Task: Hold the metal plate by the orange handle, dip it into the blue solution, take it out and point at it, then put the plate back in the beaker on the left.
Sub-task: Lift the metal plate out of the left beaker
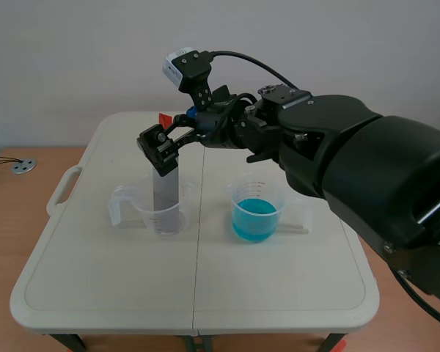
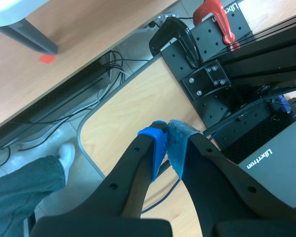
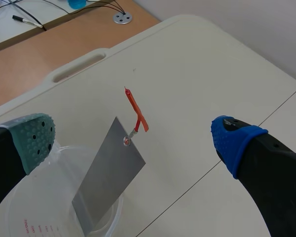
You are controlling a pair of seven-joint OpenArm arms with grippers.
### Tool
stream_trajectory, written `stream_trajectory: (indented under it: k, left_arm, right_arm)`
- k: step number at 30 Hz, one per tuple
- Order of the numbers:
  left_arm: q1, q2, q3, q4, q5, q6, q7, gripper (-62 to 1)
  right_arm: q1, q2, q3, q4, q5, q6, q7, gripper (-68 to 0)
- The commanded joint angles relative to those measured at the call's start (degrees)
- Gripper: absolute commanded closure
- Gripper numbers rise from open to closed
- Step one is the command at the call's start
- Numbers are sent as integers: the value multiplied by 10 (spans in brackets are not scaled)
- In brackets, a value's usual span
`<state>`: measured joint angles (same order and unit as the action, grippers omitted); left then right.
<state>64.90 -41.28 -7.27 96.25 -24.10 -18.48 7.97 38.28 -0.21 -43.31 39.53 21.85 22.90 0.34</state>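
The orange handle is attached at a single small ring [image 3: 127, 141] close to the metal plate's top edge [image 1: 166, 192], so the metal plate will hang lengthwise at a slight slant when I lift it.
The grey metal plate [image 1: 163, 192] [image 3: 110, 177] stands tilted in the clear beaker on the left [image 1: 150, 213] [image 3: 19, 207]. Its thin orange handle [image 1: 163, 117] [image 3: 136, 112] sticks up from the middle of the plate's top edge. My right gripper [image 1: 174, 133] [image 3: 133, 132] hovers open just above the plate, its green pad [image 3: 35, 139] and blue pad [image 3: 233, 140] wide apart on either side of the handle and touching nothing. The beaker of blue solution [image 1: 255, 213] stands to the right. My left gripper [image 2: 167, 144] is shut on nothing, away from the table.
The white folding table [image 1: 95, 279] has a handle slot [image 1: 64, 189] at its left edge. In the left wrist view there are a wooden desk [image 2: 123, 106], black clamps and rails [image 2: 212, 59], floor cables, and a person's leg and shoe [image 2: 29, 175].
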Motion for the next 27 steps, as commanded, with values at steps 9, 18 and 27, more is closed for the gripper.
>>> stream_trajectory:
  k: [9,18,27]
  left_arm:
    - [0,3,2,12,-4,-3,-6,-27]
    - [0,3,2,12,-4,-3,-6,-27]
    - [0,3,2,12,-4,-3,-6,-27]
  right_arm:
    - [25,-19,1,10,-10,9,-5,-531]
    - [25,-19,1,10,-18,9,-20,-336]
    - [25,-19,1,10,-18,9,-19,-210]
